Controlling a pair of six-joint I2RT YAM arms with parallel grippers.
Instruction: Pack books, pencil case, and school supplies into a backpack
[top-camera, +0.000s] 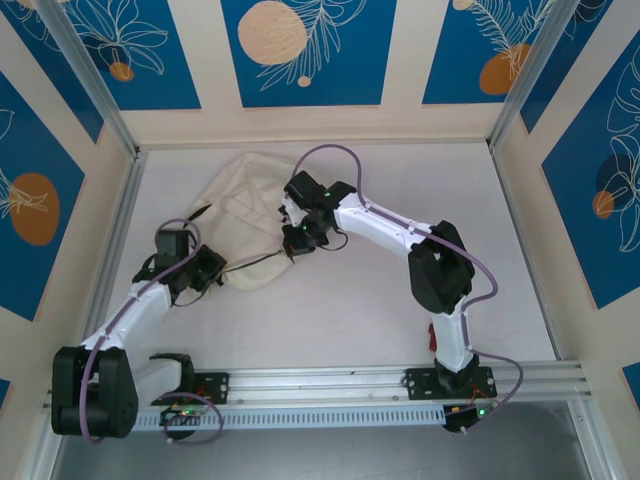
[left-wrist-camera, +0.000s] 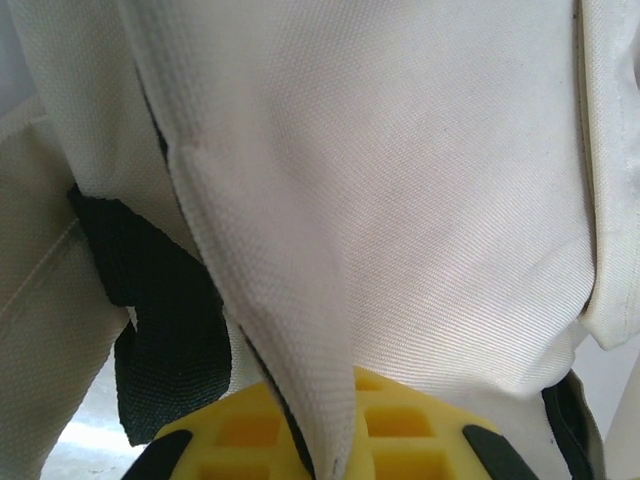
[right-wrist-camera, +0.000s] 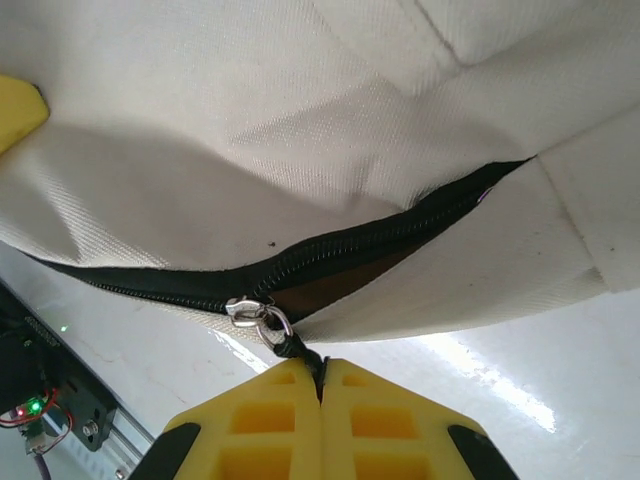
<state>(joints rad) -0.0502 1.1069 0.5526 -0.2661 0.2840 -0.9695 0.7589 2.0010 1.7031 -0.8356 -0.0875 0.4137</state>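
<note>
The zipper curves open past its slider (right-wrist-camera: 244, 310), its pull pointing across it, so my right gripper should lead the pull along the curve to the backpack's side seam (right-wrist-camera: 535, 160).
The cream-white backpack (top-camera: 243, 205) lies slumped at the back left of the table. My left gripper (top-camera: 212, 268) is at its near-left edge. In the left wrist view its yellow fingers (left-wrist-camera: 245, 430) are shut on a fold of the backpack's fabric (left-wrist-camera: 320, 400), beside a dark strap (left-wrist-camera: 165, 330). My right gripper (top-camera: 298, 238) is at the bag's right side, shut on the dark zipper pull (right-wrist-camera: 300, 350) below the metal slider (right-wrist-camera: 245, 312). The zipper (right-wrist-camera: 400, 225) gapes to the right of the slider, brown inside. Books, pencil case and school supplies are out of view.
A small red object (top-camera: 432, 335) lies by the right arm's base. The aluminium rail (top-camera: 340, 382) runs along the near edge. Cream walls with metal posts (top-camera: 118, 120) close in the table on three sides. White tabletop (top-camera: 340, 320) lies between the arms.
</note>
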